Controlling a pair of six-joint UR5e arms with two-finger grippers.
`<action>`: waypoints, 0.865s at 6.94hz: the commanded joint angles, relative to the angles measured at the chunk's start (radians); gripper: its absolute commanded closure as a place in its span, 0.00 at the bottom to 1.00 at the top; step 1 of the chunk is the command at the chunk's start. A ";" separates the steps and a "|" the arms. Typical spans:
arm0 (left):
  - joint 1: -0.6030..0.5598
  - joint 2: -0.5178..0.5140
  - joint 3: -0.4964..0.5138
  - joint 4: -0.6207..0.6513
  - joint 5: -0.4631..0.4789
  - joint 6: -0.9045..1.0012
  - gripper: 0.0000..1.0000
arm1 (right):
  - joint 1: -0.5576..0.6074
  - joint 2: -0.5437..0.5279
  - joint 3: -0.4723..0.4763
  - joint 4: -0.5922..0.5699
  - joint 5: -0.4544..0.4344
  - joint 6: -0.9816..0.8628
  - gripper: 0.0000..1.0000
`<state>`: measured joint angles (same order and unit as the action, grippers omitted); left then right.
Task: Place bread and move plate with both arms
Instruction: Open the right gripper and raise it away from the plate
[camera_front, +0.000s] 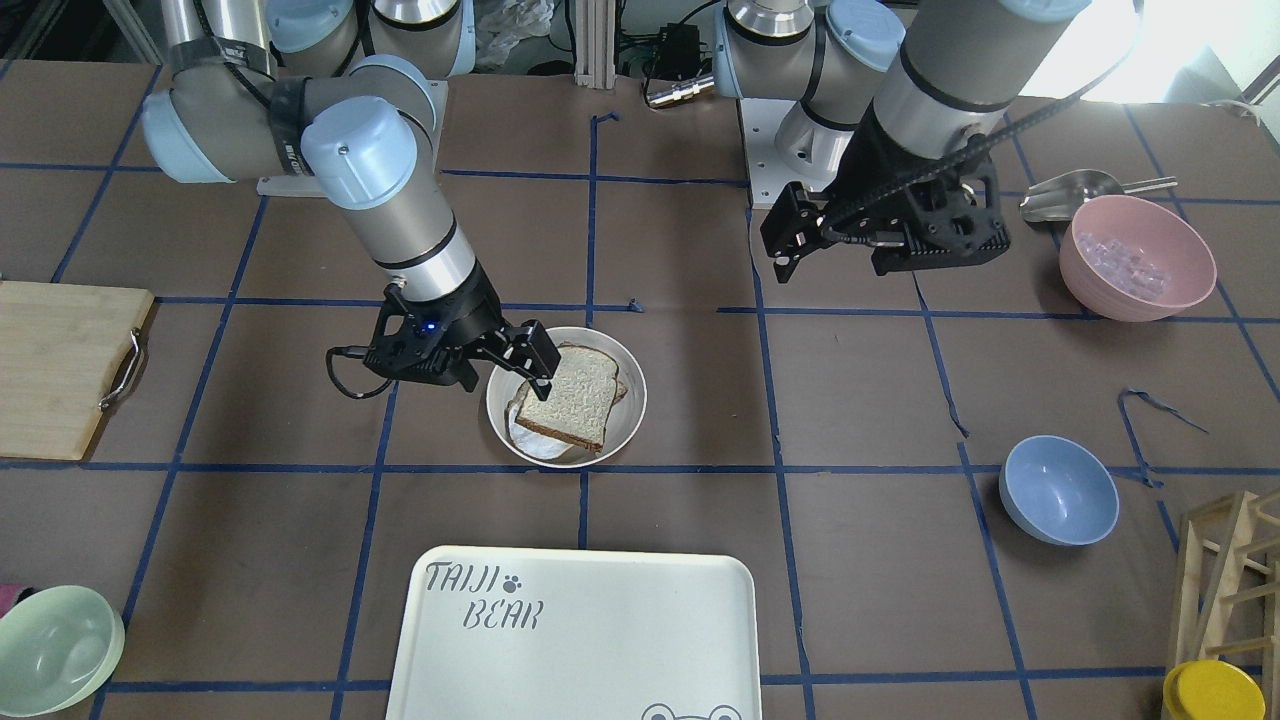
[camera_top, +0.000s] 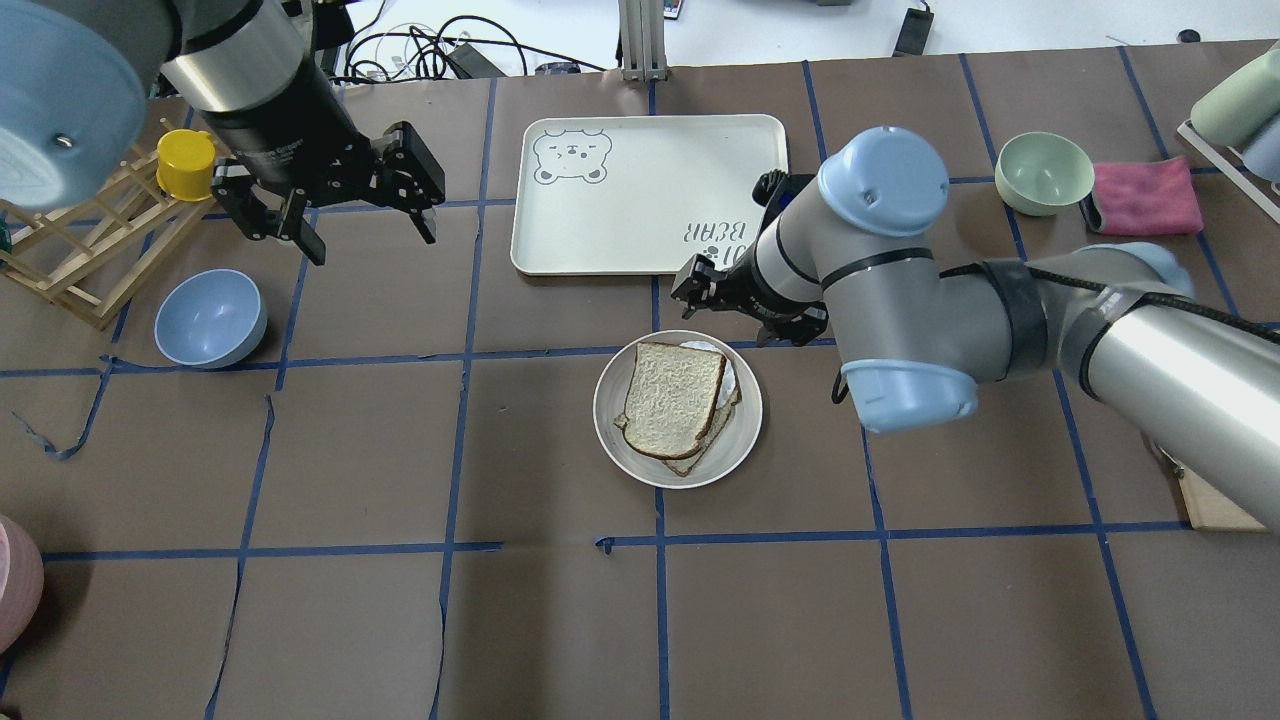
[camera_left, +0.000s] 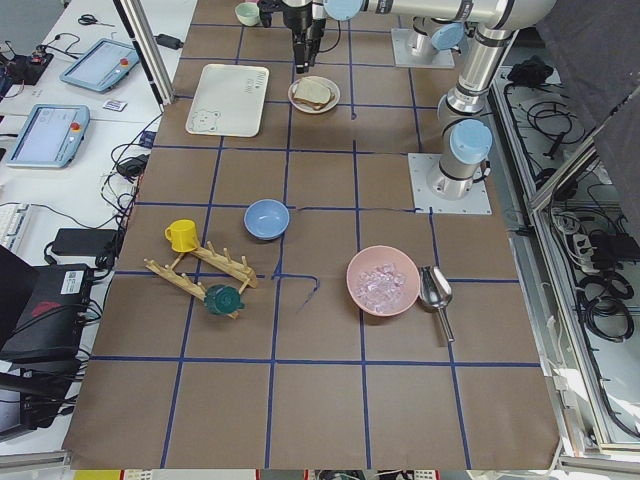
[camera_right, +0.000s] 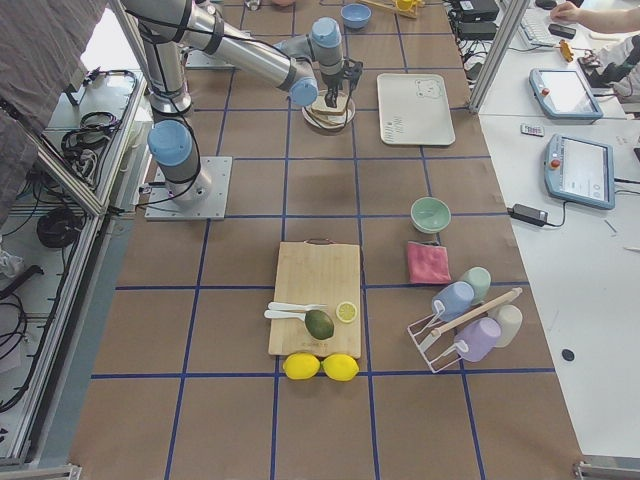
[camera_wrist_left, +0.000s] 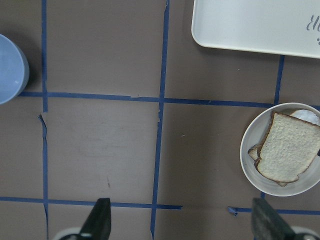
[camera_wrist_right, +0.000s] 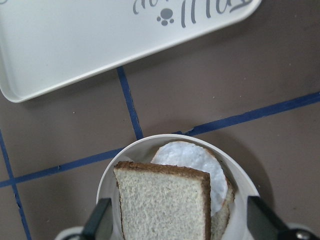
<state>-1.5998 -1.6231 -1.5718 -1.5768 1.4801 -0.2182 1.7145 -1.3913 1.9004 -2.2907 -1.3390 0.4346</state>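
Observation:
I expect the bread (camera_front: 576, 396) to stay in place and move along when I carry the plate by its edge, because the bread is inside the plate's raised rim (camera_front: 642, 396).
The bread (camera_top: 672, 398) lies flat on top of a white fried egg (camera_wrist_right: 192, 157) and a second slice (camera_top: 705, 450) in the round cream plate (camera_top: 610, 420) at mid-table. My right gripper (camera_top: 740, 315) is open and empty, low over the plate's rim on the tray side. In the right wrist view its fingertips (camera_wrist_right: 102, 222) straddle the bread (camera_wrist_right: 165, 202). My left gripper (camera_top: 368, 235) is open and empty, held high and well off to the side of the plate. The left wrist view shows the plate (camera_wrist_left: 248, 150) at its right edge.
The white TAIJI BEAR tray (camera_top: 640, 190) lies just beyond the plate. A blue bowl (camera_top: 210, 318) and a wooden rack with a yellow cup (camera_top: 185, 165) are off to the side of the left gripper. A green bowl (camera_top: 1045, 172), a pink bowl of ice (camera_front: 1137, 257) and a cutting board (camera_front: 60, 365) stand farther out.

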 joint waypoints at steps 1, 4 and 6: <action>-0.047 -0.036 -0.222 0.247 -0.093 -0.106 0.00 | -0.116 -0.002 -0.302 0.379 -0.086 -0.345 0.03; -0.186 -0.165 -0.495 0.662 -0.098 -0.210 0.11 | -0.138 -0.079 -0.538 0.751 -0.246 -0.541 0.00; -0.190 -0.219 -0.501 0.783 -0.197 -0.243 0.14 | -0.099 -0.084 -0.509 0.776 -0.252 -0.482 0.00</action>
<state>-1.7854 -1.8098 -2.0588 -0.8800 1.3366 -0.4363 1.6012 -1.4677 1.3802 -1.5458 -1.5855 -0.0737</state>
